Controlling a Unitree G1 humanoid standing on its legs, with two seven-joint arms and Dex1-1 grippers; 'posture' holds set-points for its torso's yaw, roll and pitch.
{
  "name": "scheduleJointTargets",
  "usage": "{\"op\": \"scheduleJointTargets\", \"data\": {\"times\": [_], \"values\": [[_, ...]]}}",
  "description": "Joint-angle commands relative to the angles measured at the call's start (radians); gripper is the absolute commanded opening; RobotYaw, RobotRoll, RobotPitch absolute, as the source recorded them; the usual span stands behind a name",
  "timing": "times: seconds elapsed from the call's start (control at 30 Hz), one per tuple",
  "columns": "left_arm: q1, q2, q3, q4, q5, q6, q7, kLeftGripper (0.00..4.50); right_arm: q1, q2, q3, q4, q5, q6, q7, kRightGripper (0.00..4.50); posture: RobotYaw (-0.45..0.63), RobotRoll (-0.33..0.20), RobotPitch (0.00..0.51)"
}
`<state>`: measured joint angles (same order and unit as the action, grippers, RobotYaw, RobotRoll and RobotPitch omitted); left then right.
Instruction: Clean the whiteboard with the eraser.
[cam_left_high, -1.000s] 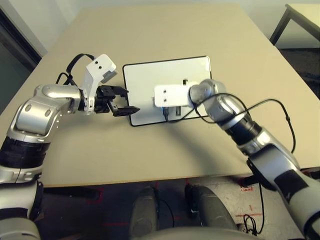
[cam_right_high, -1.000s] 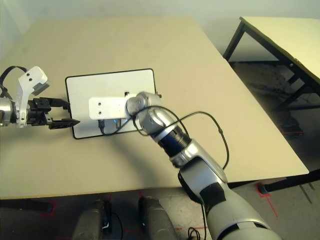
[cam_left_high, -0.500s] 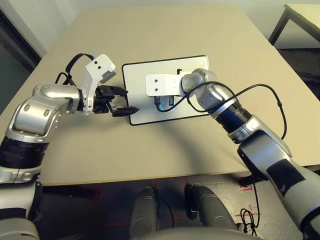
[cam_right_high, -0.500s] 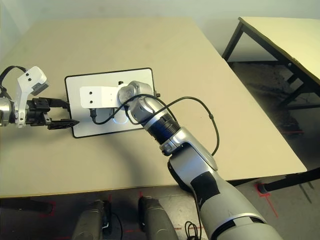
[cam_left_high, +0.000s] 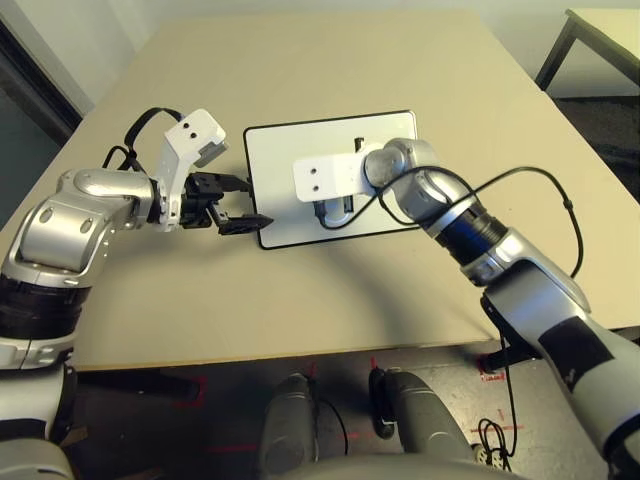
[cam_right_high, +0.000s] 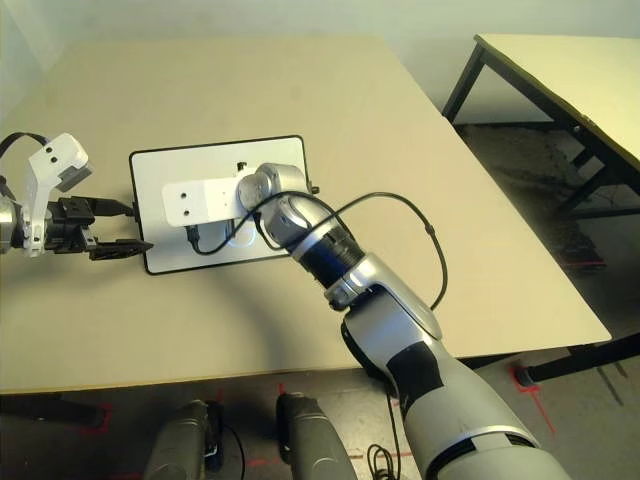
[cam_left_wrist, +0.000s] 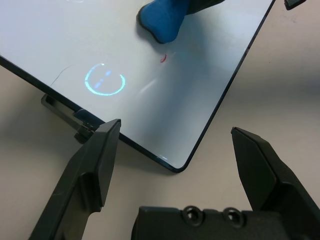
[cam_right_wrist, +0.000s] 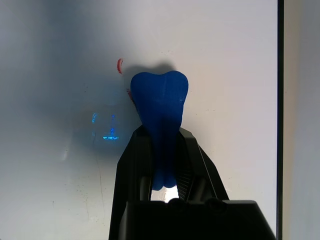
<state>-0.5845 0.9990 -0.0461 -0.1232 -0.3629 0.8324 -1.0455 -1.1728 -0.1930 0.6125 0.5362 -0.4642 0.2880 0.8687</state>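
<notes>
A red fleck (cam_right_wrist: 120, 66) lies beside the eraser's rounded end, toward my left gripper, so my right gripper should sweep the eraser back that way across the fleck (cam_left_wrist: 163, 58).
The whiteboard (cam_left_high: 290, 150), glossy white with a thin black frame, stands tilted on the tan table, its far edge raised. My right gripper (cam_right_wrist: 161, 132) is shut on the blue eraser (cam_right_wrist: 160, 107), whose rounded end presses on the board near its middle. Just beside the eraser's tip is a small red fleck (cam_right_wrist: 120, 65). My left gripper (cam_left_high: 252, 202) stands open at the board's near left corner, one finger (cam_left_wrist: 100, 155) over the board's edge and the other over the table. The eraser (cam_left_wrist: 162, 20) and the red fleck (cam_left_wrist: 163, 59) also show in the left wrist view.
The tan table (cam_left_high: 350, 60) has free room all around the board. A loose black cable (cam_left_high: 545, 180) arcs off my right forearm. A second table (cam_left_high: 600, 30) stands off to the far right, past a gap of floor.
My right gripper has slid the eraser leftward and farther across the board, from near its front edge toward its middle. My left gripper has stayed at the corner.
</notes>
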Motion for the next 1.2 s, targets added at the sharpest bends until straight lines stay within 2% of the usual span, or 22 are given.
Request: {"op": "scheduleJointTargets", "data": {"times": [0.03, 0.1, 0.2, 0.53, 0.63, 0.77, 0.87, 1.0, 1.2], "values": [[0.008, 0.003, 0.007, -0.017, -0.010, 0.012, -0.002, 4.50, 0.083, -0.026, 0.028, -0.047, -0.018, 0.031, 0.050, 0.60, 0.05, 0.000, 0.149], [0.011, 0.005, 0.009, -0.018, -0.010, 0.014, -0.001, 4.50, 0.125, -0.046, 0.040, -0.102, -0.024, 0.047, 0.081, 0.60, 0.05, 0.000, 0.149], [0.012, 0.003, 0.008, -0.017, -0.011, 0.015, 0.000, 4.50, 0.136, -0.051, 0.040, -0.089, -0.038, 0.040, 0.084, 0.60, 0.05, 0.000, 0.148], [0.011, -0.004, 0.007, -0.020, -0.012, 0.019, 0.003, 4.50, -0.065, 0.029, -0.025, 0.283, -0.027, -0.059, -0.076, 0.60, 0.05, 0.000, 0.149], [0.019, -0.003, 0.013, -0.026, -0.015, 0.022, 0.005, 4.50, -0.013, 0.009, -0.006, 0.207, -0.027, -0.042, -0.018, 0.60, 0.05, 0.000, 0.149], [0.025, -0.001, 0.016, -0.030, -0.016, 0.024, 0.007, 4.50, 0.104, -0.031, 0.026, -0.011, -0.035, 0.029, 0.078, 0.60, 0.05, 0.000, 0.149], [0.023, -0.002, 0.013, -0.025, -0.017, 0.021, 0.009, 4.50, 0.130, -0.012, 0.025, -0.082, -0.038, 0.069, 0.095, 0.60, 0.04, 0.000, 0.151], [0.017, -0.004, 0.009, -0.018, -0.018, 0.017, 0.010, 4.50, 0.092, 0.053, -0.002, -0.038, -0.027, 0.078, 0.048, 0.60, 0.04, 0.000, 0.153], [0.021, -0.002, 0.012, -0.026, -0.023, 0.022, 0.012, 4.50, -0.004, 0.081, -0.038, 0.156, -0.018, 0.003, -0.045, 0.60, 0.05, 0.000, 0.156]]}}
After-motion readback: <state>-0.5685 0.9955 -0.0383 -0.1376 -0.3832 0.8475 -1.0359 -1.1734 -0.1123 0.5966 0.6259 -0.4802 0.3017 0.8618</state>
